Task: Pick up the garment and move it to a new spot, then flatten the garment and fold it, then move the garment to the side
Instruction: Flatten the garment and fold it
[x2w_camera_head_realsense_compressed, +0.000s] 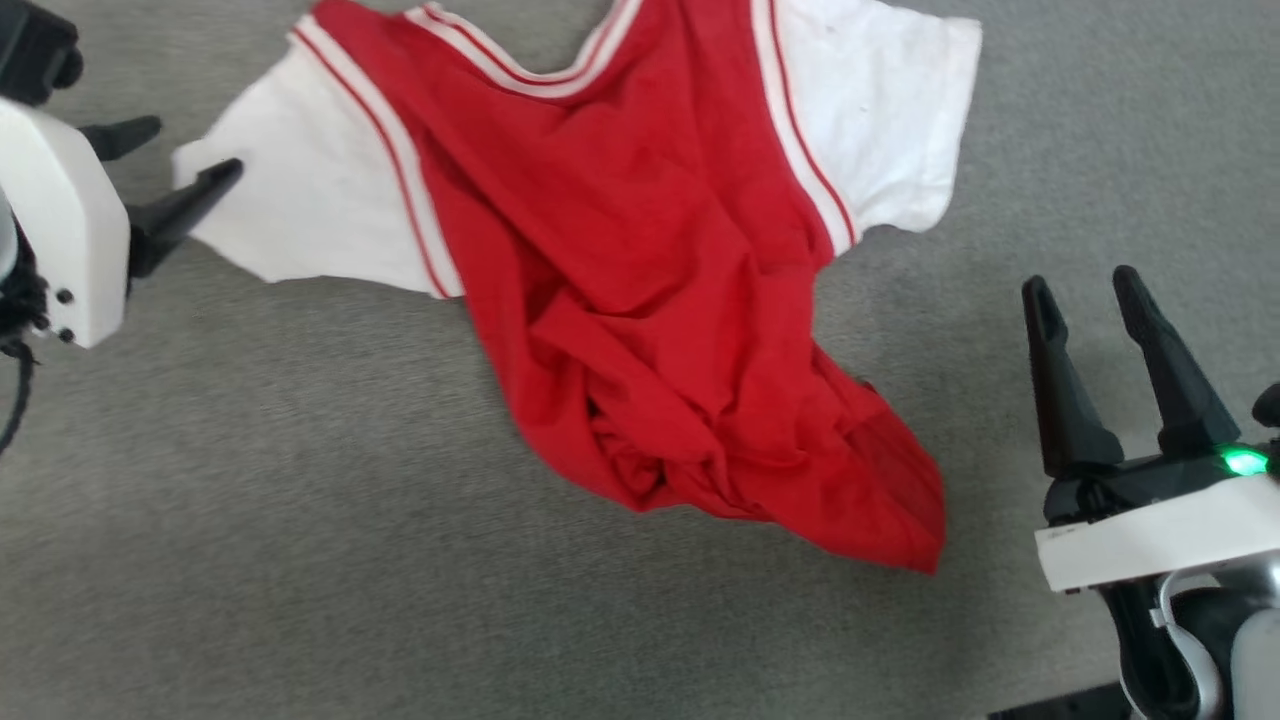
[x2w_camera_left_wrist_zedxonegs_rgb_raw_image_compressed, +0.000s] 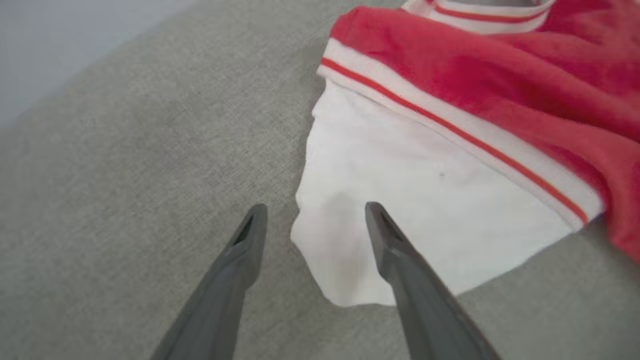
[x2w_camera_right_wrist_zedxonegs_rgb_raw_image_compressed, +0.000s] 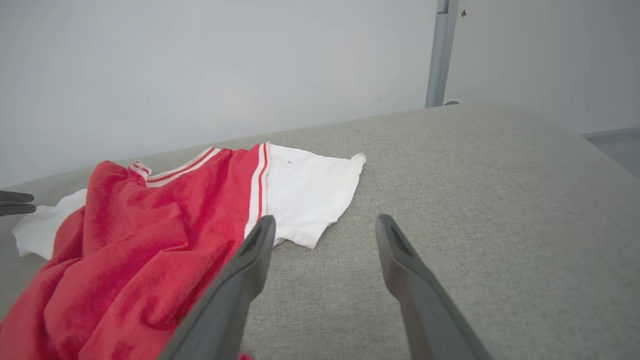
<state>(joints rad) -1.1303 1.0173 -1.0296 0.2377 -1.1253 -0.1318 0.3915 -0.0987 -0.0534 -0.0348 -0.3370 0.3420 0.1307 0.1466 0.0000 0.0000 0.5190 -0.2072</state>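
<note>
My gripper will lift the garment (x2w_camera_head_realsense_compressed: 624, 216) by the white sleeves, and the garment should fall open much longer then, because its red body lies in loose, bunched folds (x2w_camera_head_realsense_compressed: 666, 414).
The garment (x2w_camera_head_realsense_compressed: 640, 270), a red jersey T-shirt with white sleeves and striped trim, lies crumpled on the grey fabric surface (x2w_camera_head_realsense_compressed: 300, 560), its plain side up and its hem bunched toward me. My left gripper (x2w_camera_head_realsense_compressed: 190, 150) stands open at the edge of the white sleeve (x2w_camera_left_wrist_zedxonegs_rgb_raw_image_compressed: 400, 200); in the left wrist view one finger lies over the sleeve's corner and the other over bare fabric. My right gripper (x2w_camera_head_realsense_compressed: 1085, 285) is open and holds nothing, standing apart to the right of the red hem. In the right wrist view the garment (x2w_camera_right_wrist_zedxonegs_rgb_raw_image_compressed: 150, 240) lies left of the right gripper (x2w_camera_right_wrist_zedxonegs_rgb_raw_image_compressed: 325, 225).
The grey padded surface (x2w_camera_right_wrist_zedxonegs_rgb_raw_image_compressed: 500, 200) stretches to the right and toward me with open room. A pale wall (x2w_camera_right_wrist_zedxonegs_rgb_raw_image_compressed: 200, 65) with a grey vertical post (x2w_camera_right_wrist_zedxonegs_rgb_raw_image_compressed: 437, 50) stands behind it.
</note>
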